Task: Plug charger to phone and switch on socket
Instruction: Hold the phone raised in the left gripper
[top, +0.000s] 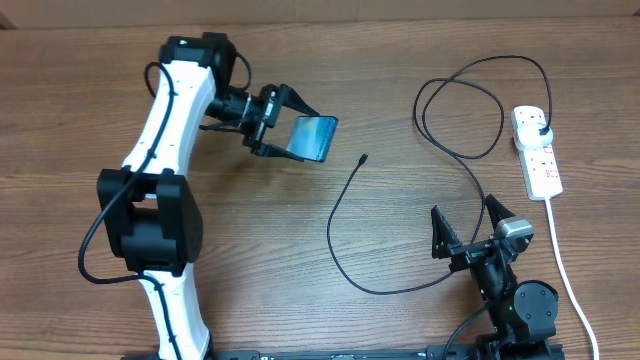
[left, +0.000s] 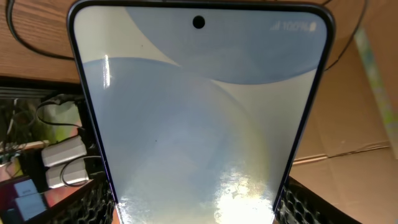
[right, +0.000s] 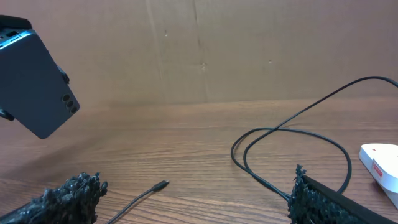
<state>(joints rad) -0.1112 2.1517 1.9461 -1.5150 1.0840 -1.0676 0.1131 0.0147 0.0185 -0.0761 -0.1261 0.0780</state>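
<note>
I should turn the phone screen-up with my left gripper and bring it toward the connector tip (top: 363, 158), as the phone's dark back (right: 38, 87) faces my right gripper, steeply tilted.
My left gripper (top: 283, 128) is shut on the phone (top: 313, 137) and holds it lifted above the table at upper centre-left. Its lit screen fills the left wrist view (left: 199, 112); its dark back shows in the right wrist view (right: 37, 87). The charger cable (top: 345, 265) lies looped across the table, its connector tip (top: 362, 157) free to the right of the phone, also in the right wrist view (right: 160, 185). Its black plug (top: 541, 131) sits in the white socket (top: 537, 152) at the right. My right gripper (top: 470, 225) is open and empty near the front right.
The socket's thick white cord (top: 565, 270) runs down the right side to the front edge. A cardboard wall (right: 249, 50) stands behind the table. Boxes and cables (left: 56, 162) lie off the table's right.
</note>
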